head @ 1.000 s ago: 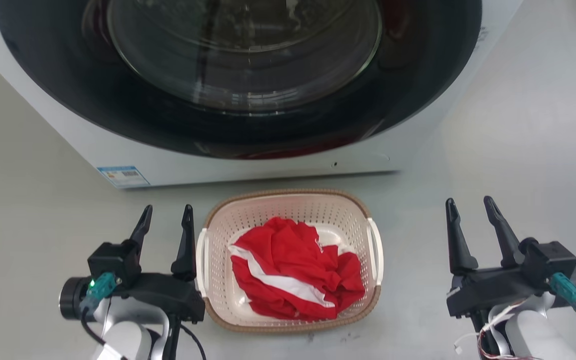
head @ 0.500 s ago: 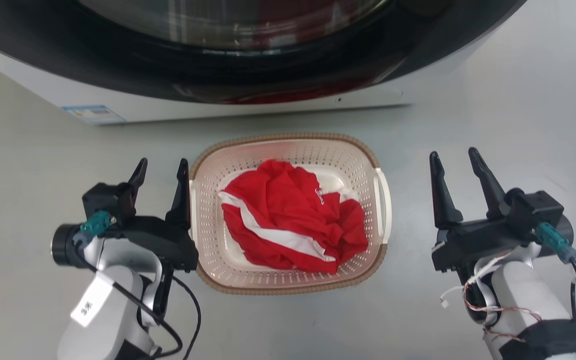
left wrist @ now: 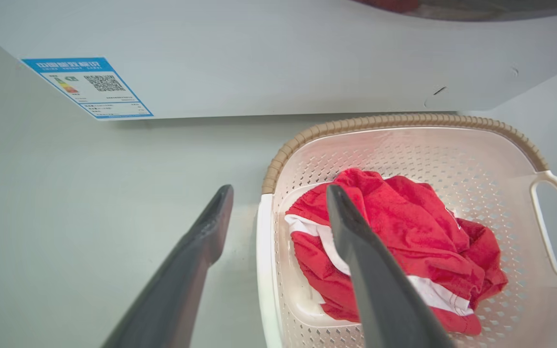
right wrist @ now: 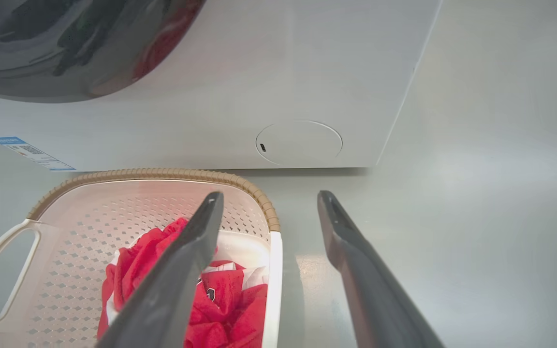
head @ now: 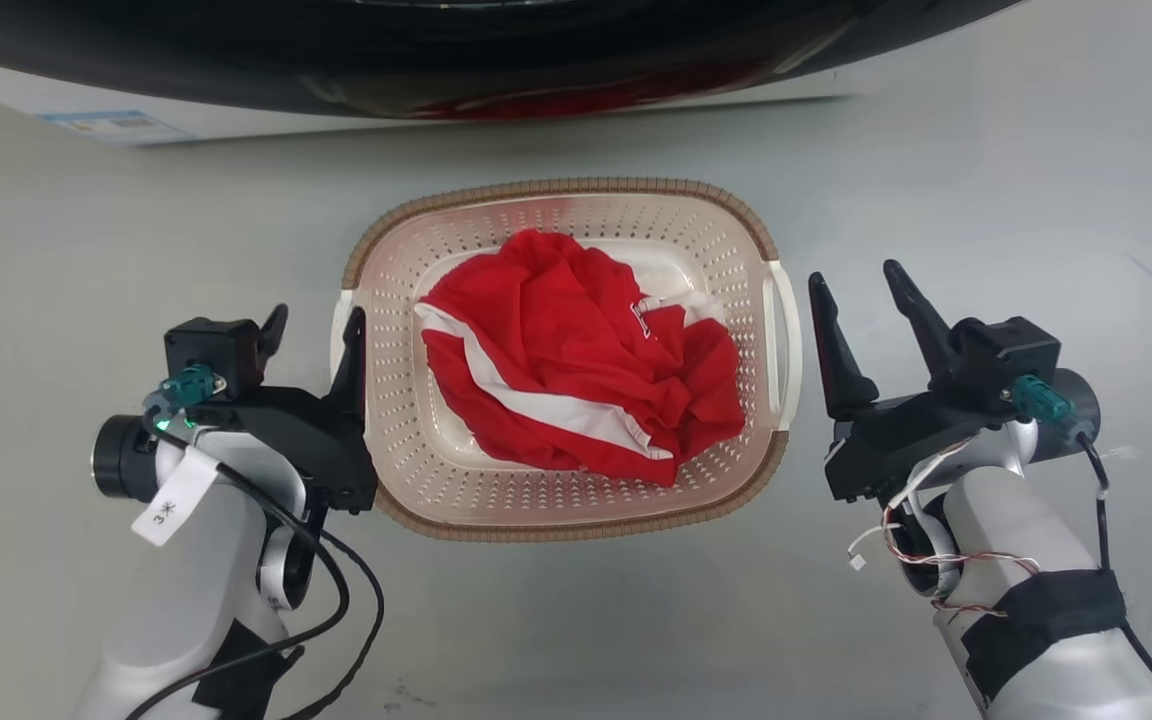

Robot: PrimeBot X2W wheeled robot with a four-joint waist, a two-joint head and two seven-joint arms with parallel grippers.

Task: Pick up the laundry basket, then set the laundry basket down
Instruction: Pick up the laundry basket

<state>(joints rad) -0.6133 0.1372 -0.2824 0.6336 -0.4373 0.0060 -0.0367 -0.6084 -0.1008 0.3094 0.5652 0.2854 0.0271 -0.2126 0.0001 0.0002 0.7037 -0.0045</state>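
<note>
The white handle goes straight into the laundry basket's brown rim (head: 775,260), so the laundry basket will come up level and the handle will stay stiff when I lift.
The laundry basket (head: 556,187) stands on the grey floor in front of the washer, cream and perforated with a brown rim, holding a crumpled red garment (head: 576,370) with a white stripe. My left gripper (head: 314,320) is open at the basket's left handle. In the left wrist view, that gripper (left wrist: 279,191) has one finger outside the basket (left wrist: 404,119) and one over its inside. My right gripper (head: 854,278) is open just right of the right handle. From the right wrist view, this gripper (right wrist: 270,195) brackets the basket's (right wrist: 153,173) white handle edge from above.
The washer (head: 536,50) with its dark round door rises just behind the basket, its white front (left wrist: 307,58) a short way from the rim. Bare grey floor (head: 1036,180) spreads to both sides and in front.
The head camera has tipped down, so the basket looks larger and higher in the picture. The right gripper has closed in on the right handle; the left gripper stays at the left handle.
</note>
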